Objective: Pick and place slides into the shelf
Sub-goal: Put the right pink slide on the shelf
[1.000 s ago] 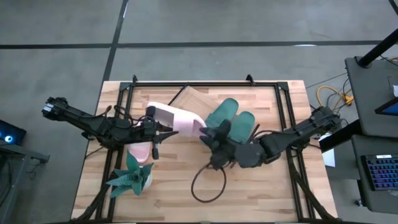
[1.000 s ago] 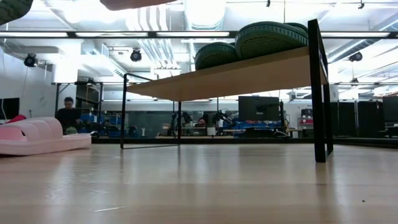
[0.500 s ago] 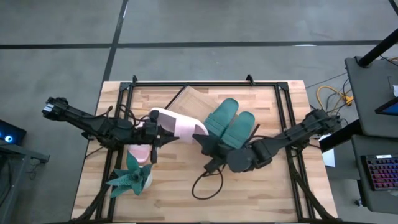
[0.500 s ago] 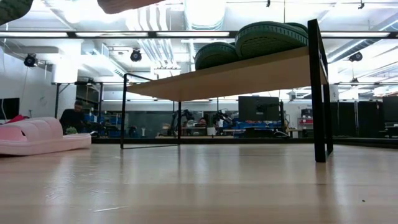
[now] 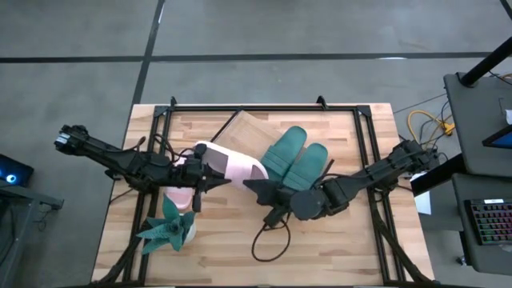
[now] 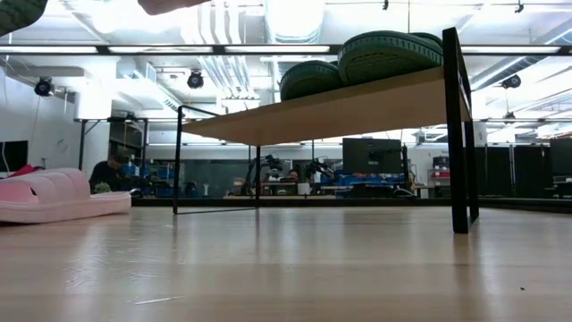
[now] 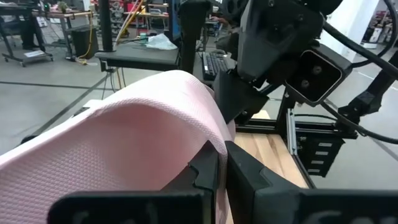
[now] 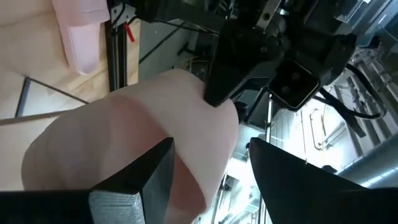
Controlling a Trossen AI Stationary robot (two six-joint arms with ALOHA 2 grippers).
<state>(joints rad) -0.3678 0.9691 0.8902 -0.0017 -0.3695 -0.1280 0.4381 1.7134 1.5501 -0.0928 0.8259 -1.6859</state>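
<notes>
The pink slide's strap (image 7: 204, 116) is pinched in my left gripper, so my right gripper should grip its other edge (image 8: 191, 179) while my left gripper moves to the slide's end.
My left gripper (image 5: 214, 179) is shut on a pale pink slide (image 5: 230, 163), which hangs in the air left of the shelf (image 5: 244, 128). Only this slide's underside (image 6: 179, 4) shows in the low view. My right gripper (image 5: 254, 186) is open and level, its fingers (image 8: 140, 177) on either side of the slide's right end (image 8: 143, 118). Two dark green slides (image 5: 286, 149) (image 5: 310, 164) lie on the shelf board (image 6: 331, 112). A second pink slide (image 5: 182, 194) lies flat on the table under my left arm. My left gripper pinches an edge of the pink slide (image 7: 208, 144) between its two fingers, on the slide's near side. It comes level from the table's left. The slide is lifted clear of the table and stretches toward the right. Whether my right gripper touches the slide, I cannot tell.
A green leafy toy plant (image 5: 168, 228) stands near the table's front left. A black cable loop (image 5: 272, 238) hangs from my right arm, in front of the gripper. Black frame rails (image 5: 152, 160) run along the table's sides. A person (image 6: 112, 170) sits far behind.
My right gripper has rolled about its own axis and shifted a little toward the table's left and down, so its open fingers now stand on either side of the pink slide's right end. My left wrist has rolled slightly, tipping the slide. Neither gripper has opened or shut.
</notes>
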